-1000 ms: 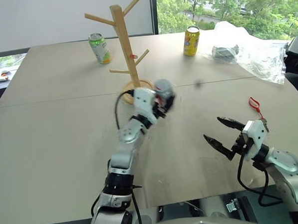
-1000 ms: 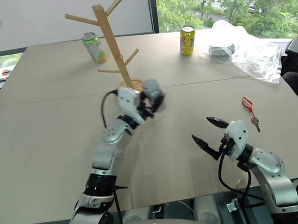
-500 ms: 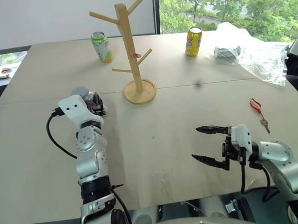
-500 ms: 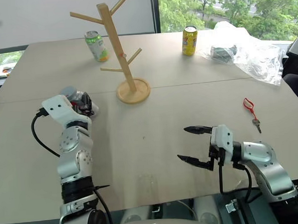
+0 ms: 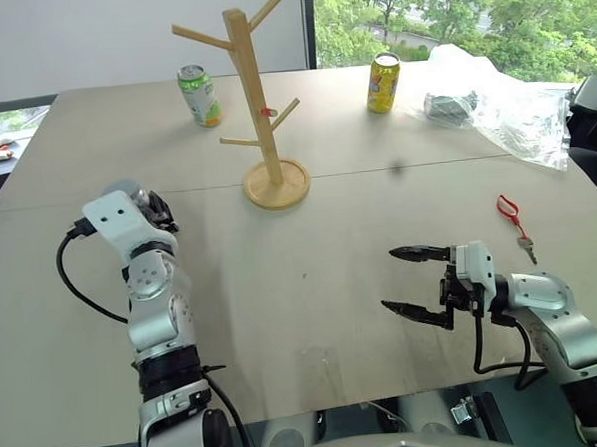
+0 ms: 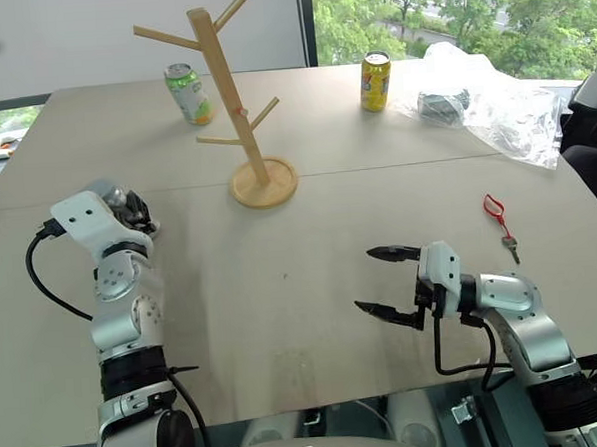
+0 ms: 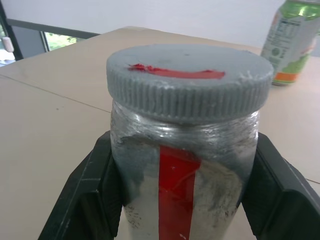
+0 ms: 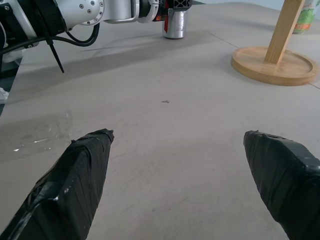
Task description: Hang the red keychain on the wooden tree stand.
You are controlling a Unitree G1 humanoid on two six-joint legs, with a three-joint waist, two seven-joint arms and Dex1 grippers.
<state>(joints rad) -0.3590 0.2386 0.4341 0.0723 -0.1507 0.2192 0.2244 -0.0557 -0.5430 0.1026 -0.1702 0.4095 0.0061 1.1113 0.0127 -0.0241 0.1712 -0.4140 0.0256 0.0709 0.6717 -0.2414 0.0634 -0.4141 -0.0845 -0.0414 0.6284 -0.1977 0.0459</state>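
The silver jar (image 5: 124,187) is upright and well clear of the wooden tree stand, so my left gripper should keep going toward the open tabletop (image 5: 94,262) and let the jar go there.
The red keychain (image 5: 511,209) lies flat on the table at the right, its little dark key (image 5: 526,244) pointing toward me. The wooden tree stand (image 5: 255,96) rises from its round base (image 5: 277,183) at the table's middle back. My right gripper (image 5: 389,278) hovers open just above the table, pointing left, with the keychain behind it to the right and nothing between its fingers (image 8: 75,180). My left gripper (image 5: 156,209) is far to the left, shut on a silver jar (image 7: 185,150) with a grey lid and a red stripe.
A green can (image 5: 200,95) stands behind and left of the stand, a yellow can (image 5: 382,82) behind and right of it. A crumpled clear plastic bag (image 5: 492,98) covers the far right corner. Bare tabletop lies between my two grippers.
My left arm has swung from in front of the stand's base far out to the left, carrying the jar. My right gripper has turned further left, still open.
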